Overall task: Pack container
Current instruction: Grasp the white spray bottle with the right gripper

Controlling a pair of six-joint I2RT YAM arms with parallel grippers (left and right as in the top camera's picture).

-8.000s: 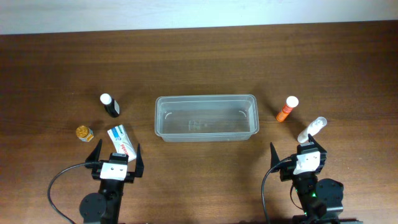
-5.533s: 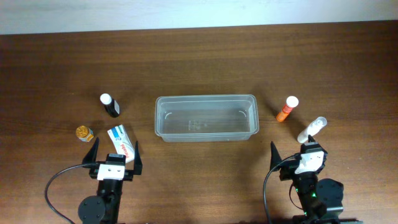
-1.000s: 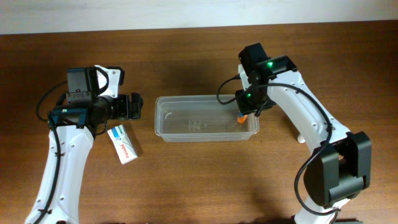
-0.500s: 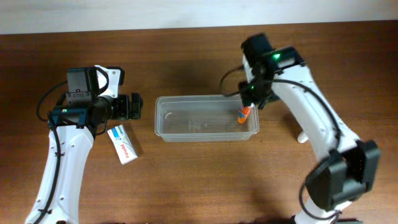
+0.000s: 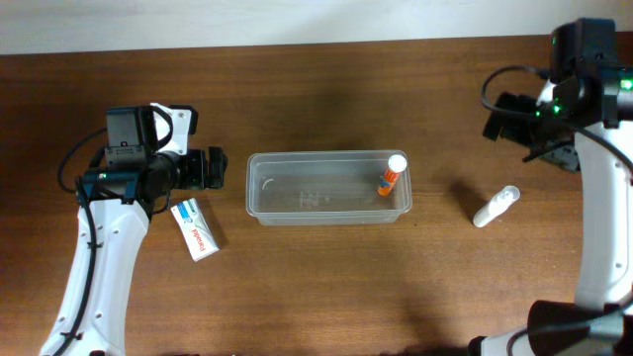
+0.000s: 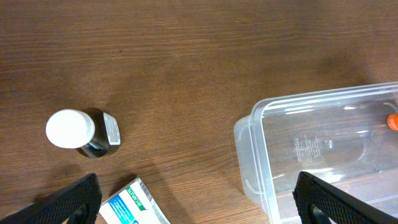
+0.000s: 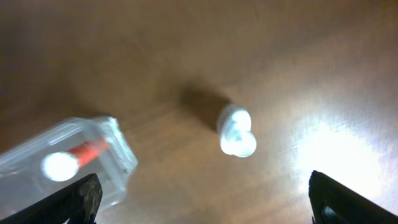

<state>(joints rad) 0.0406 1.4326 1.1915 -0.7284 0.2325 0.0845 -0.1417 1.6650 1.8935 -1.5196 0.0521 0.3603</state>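
Note:
The clear white bottle (image 5: pixel 492 210) is standing free of the tub and lines up with my right gripper's open fingers. I go on down until they are around its top (image 5: pixel 510 193) before I close them.
The container (image 5: pixel 326 211) is a clear rectangular tub at the table's middle. An orange bottle with a white cap (image 5: pixel 390 176) leans inside its right end. My right gripper (image 5: pixel 509 117) is open and empty, high at the far right, away from the tub. Its blurred wrist view shows the tub's corner (image 7: pixel 118 152), the orange bottle (image 7: pixel 81 155) and a clear white bottle (image 7: pixel 236 134). My left gripper (image 5: pixel 210 168) is open and empty just left of the tub. Its wrist view shows the tub's rim (image 6: pixel 249 134) and a dark bottle with a white cap (image 6: pixel 78 130).
A white and blue toothpaste box (image 5: pixel 193 229) lies left of the tub, also in the left wrist view (image 6: pixel 134 205). The clear white bottle (image 5: pixel 495 206) stands upright on the table right of the tub, below my right gripper.
My right gripper let go of the orange bottle inside the tub's right end, then rose and swung far to the right. The left arm has moved to just left of the tub.

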